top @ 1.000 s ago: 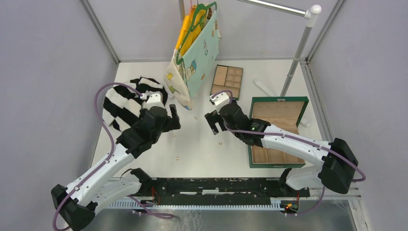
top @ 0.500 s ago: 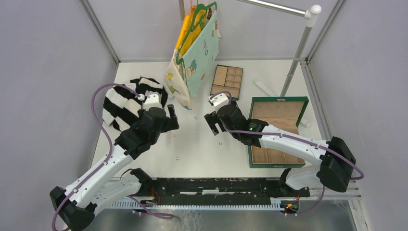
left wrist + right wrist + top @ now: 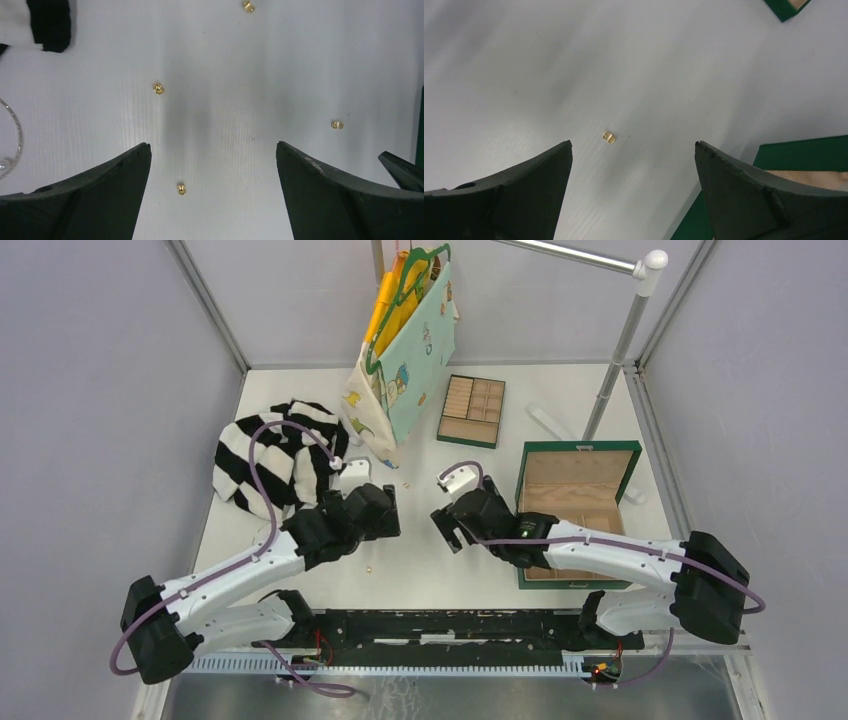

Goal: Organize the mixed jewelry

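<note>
The divided tray [image 3: 473, 408] is set back next to the printed bag, a long way from the gold pieces, so the robot's right gripper should draw the tray's front edge [image 3: 467, 443] nearer and turn the tray.
Tiny gold jewelry pieces lie loose on the white table. In the left wrist view one gold piece [image 3: 181, 189] lies between my open fingers, nearer the left one, with others [image 3: 158, 89] [image 3: 337, 124] [image 3: 248, 6] farther out. A thin pale chain [image 3: 14, 142] curves at the left edge. My left gripper [image 3: 212, 146] is open and empty, as the top view [image 3: 388, 512] also shows. My right gripper [image 3: 634, 144] is open and empty above a single gold piece [image 3: 608, 136] just ahead of its left finger. It also shows in the top view [image 3: 447, 526]. In the top view, gold pieces show near the front [image 3: 369, 567] and by the bag [image 3: 406, 484].
A black-and-white striped cloth [image 3: 265, 455] lies at the left. A pale printed bag [image 3: 400, 350] stands at the back. A tan divided tray [image 3: 471, 410] sits behind the open green box [image 3: 528, 570], whose edge shows beside my right finger [image 3: 804, 150]. A metal pole [image 3: 615, 350] stands back right.
My left gripper has shifted slightly right and nearer, still beside the striped cloth. My right gripper has shifted slightly nearer. Both stay open.
</note>
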You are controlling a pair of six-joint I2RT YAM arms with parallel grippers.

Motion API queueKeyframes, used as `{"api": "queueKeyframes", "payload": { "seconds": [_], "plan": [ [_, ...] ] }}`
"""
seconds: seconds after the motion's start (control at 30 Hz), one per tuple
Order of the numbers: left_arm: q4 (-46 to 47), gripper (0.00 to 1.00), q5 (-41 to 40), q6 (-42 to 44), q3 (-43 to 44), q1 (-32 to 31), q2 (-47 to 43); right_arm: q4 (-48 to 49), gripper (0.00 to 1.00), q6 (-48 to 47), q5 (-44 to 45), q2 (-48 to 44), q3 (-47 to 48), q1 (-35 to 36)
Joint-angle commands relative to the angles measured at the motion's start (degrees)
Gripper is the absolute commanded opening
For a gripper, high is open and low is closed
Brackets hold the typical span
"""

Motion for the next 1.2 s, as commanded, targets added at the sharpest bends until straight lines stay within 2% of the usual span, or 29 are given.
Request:
{"api": "queueKeyframes", "payload": {
  "seconds": [0.0,0.1,0.2,0.43,0.53,0.63,0.8,0.93,1.07,1.17],
  "plan": [
    [-0.7,1.00,-6.6,-9.0,-1.2,-4.0,3.4,-0.1,0.98,4.1,-3.7,-1.6,-7.4,0.2],
    [-3.4,1.00,-10.1,-11.2,0.4,-4.1,6.5,2.8,0.98,4.8,-5.4,-4.3,-11.3,0.0],
    [-2.0,1.00,-10.6,-10.8,0.6,-4.0,6.2,1.1,0.98,5.1,-4.6,-3.6,-10.3,-0.9],
    [3.7,1.00,-4.6,-6.1,0.9,0.5,4.7,0.9,0.98,3.9,-5.7,-4.9,-10.0,-6.3],
    [5.7,1.00,-6.0,-2.4,3.2,-0.5,6.6,1.1,0.98,3.2,-5.6,-4.3,-9.6,-9.4],
    [5.8,1.00,-10.3,0.4,6.9,-4.3,10.0,2.9,0.98,2.1,-6.3,-1.9,-7.0,-11.3],
    [2.4,1.00,-7.8,0.6,9.9,-4.3,11.6,6.0,0.98,-2.4,-7.5,5.9,2.7,-11.7],
    [-0.5,1.00,-7.7,-1.7,8.4,-2.5,5.6,5.9,0.95,-5.7,-8.2,14.5,12.9,-12.5],
    [-3.6,1.00,-6.7,-1.6,7.7,3.8,-1.6,4.4,0.84,-8.6,-8.2,23.8,24.1,-14.5],
    [-6.7,1.00,-7.4,-1.5,8.6,8.8,-4.6,-1.9,0.77,-9.2,-7.7,32.5,35.8,-17.8]
  ]
}}
